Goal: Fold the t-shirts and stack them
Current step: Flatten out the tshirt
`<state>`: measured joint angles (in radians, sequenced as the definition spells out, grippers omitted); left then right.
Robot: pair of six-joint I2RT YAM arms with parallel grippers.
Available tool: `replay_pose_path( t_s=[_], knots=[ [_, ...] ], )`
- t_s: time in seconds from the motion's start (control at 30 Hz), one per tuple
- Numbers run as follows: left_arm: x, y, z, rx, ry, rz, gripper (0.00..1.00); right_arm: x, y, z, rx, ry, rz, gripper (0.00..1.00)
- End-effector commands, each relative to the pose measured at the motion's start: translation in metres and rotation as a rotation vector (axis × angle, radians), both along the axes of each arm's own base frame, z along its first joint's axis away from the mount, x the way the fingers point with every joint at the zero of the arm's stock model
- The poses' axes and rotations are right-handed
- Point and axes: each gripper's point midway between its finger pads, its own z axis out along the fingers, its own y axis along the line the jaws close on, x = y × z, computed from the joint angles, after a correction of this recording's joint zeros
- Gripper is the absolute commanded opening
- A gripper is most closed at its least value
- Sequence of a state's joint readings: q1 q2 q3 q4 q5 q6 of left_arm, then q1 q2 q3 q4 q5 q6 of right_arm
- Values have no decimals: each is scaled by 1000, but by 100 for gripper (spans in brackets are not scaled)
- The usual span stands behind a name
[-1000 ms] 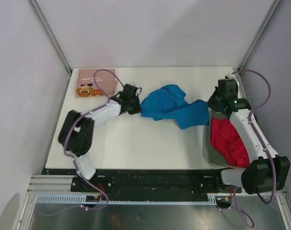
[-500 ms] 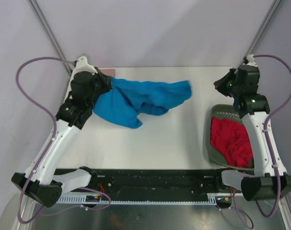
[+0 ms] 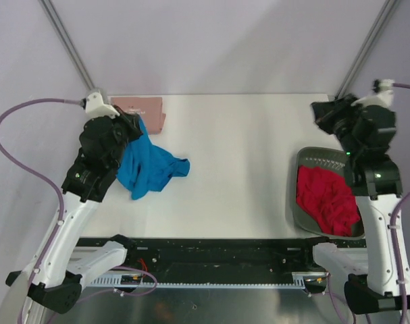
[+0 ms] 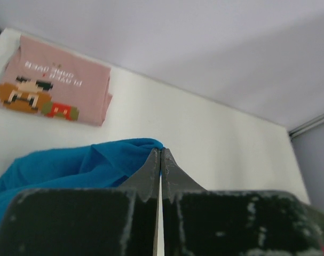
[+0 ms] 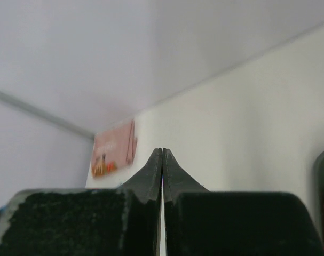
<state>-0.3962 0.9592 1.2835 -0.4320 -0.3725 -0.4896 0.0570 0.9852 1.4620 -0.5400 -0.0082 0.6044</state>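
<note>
The blue t-shirt hangs bunched (image 3: 147,163) from the robot's left gripper, so the robot should let the cloth down and draw its lower end (image 3: 138,190) out with the right gripper before folding.
My left gripper (image 3: 138,124) is raised over the table's back left and shut on an edge of the bright blue t-shirt (image 3: 147,169), which hangs bunched below it. The left wrist view shows the blue cloth (image 4: 71,165) pinched at the shut tips of the left gripper (image 4: 160,150). The pink printed t-shirt (image 3: 142,106) lies folded flat at the back left corner; it also shows in the left wrist view (image 4: 52,80) and the right wrist view (image 5: 115,146). The red t-shirt (image 3: 326,199) lies crumpled in the basket. My right gripper (image 3: 318,111) (image 5: 162,150) is shut, empty and held high above the back right.
The dark grey basket (image 3: 319,158) stands at the table's right edge below my right arm; its rim shows in the right wrist view (image 5: 322,176). The white table (image 3: 238,148) ends at metal frame posts and grey walls at the back and sides.
The blue t-shirt was stretched across the table between the arms; now it hangs bunched from the left gripper alone, pulled left. Both arms have risen; the right one has drawn back to the right.
</note>
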Motion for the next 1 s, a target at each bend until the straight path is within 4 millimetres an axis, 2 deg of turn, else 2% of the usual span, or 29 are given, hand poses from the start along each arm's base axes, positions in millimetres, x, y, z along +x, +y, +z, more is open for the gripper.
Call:
replay_pose_path(
  t_s=[0.0,0.1,0.17,0.23,0.37,0.47,0.6,0.7,0.83,0.97],
  knots=[
    [3,7,-54,21,97,50,0,17,73,-98,13,218,175,0],
    [6,17,-86,44,173,102,0,10,137,-155,-27,308,292,3],
    [9,24,-97,54,206,129,0,7,177,-192,-37,369,370,8],
    [13,32,-102,70,228,160,0,2,215,-221,-38,410,449,13],
    [21,51,-107,101,268,227,0,-12,286,-266,-10,477,606,22],
    [24,63,-104,119,275,275,0,-21,329,-292,45,509,707,29],
    [24,80,-87,141,249,345,0,-30,370,-318,99,531,797,35],
    [22,84,-74,149,224,357,0,-37,395,-333,102,547,843,39],
    [21,85,-66,154,208,353,0,-42,421,-347,86,547,876,45],
    [21,85,-66,159,207,350,0,-45,440,-355,17,515,875,46]
  ],
)
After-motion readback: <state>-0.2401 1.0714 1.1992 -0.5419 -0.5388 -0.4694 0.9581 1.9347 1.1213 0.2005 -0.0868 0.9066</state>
